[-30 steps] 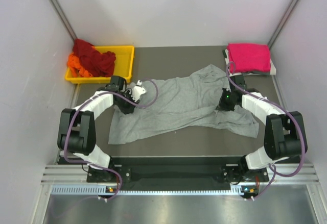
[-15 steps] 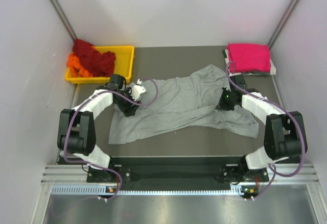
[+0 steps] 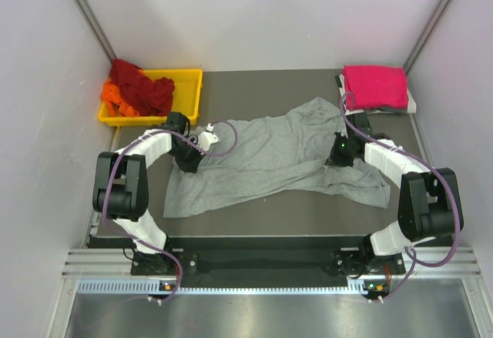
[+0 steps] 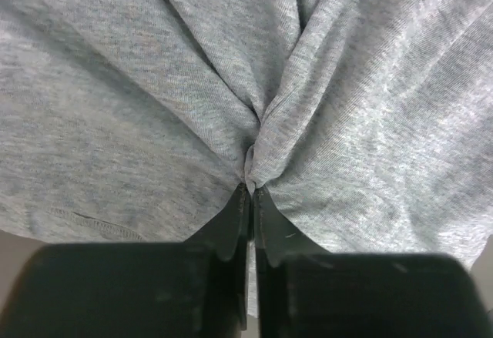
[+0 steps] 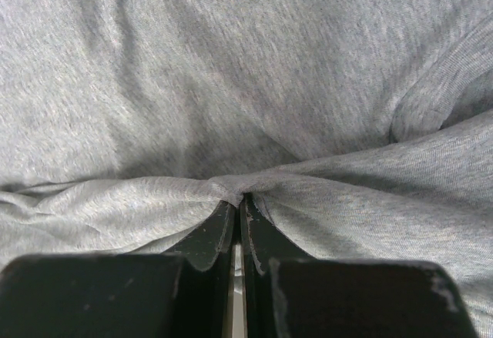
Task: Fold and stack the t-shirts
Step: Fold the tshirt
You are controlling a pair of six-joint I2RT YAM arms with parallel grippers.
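Note:
My right gripper should straighten the grey t-shirt's end (image 3: 365, 181) by taking its near corner (image 3: 385, 202) and pulling, because that end lies loose and wrinkled beyond where my right gripper pinches.
A light heather-grey t-shirt (image 3: 269, 157) lies spread and rumpled across the middle of the dark table. My left gripper (image 3: 189, 161) is shut on a pinch of its left part; the left wrist view shows the cloth (image 4: 323, 99) bunched at the closed tips (image 4: 251, 192). My right gripper (image 3: 337, 153) is shut on a pinch of its right part; the right wrist view shows grey cloth (image 5: 254, 84) gathered at the tips (image 5: 240, 199). A folded magenta-pink t-shirt (image 3: 376, 86) lies at the back right. Dark red (image 3: 142, 84) and orange (image 3: 115, 99) t-shirts sit heaped in the tray.
A yellow plastic tray (image 3: 189, 92) stands at the back left, just behind my left arm. A white sheet (image 3: 412, 103) lies under the pink shirt. Grey walls close in the table on both sides and at the back.
My left gripper has shifted slightly and its arm has swung away from the table's left side. The grey shirt's left part stayed where it was. The right arm has not moved.

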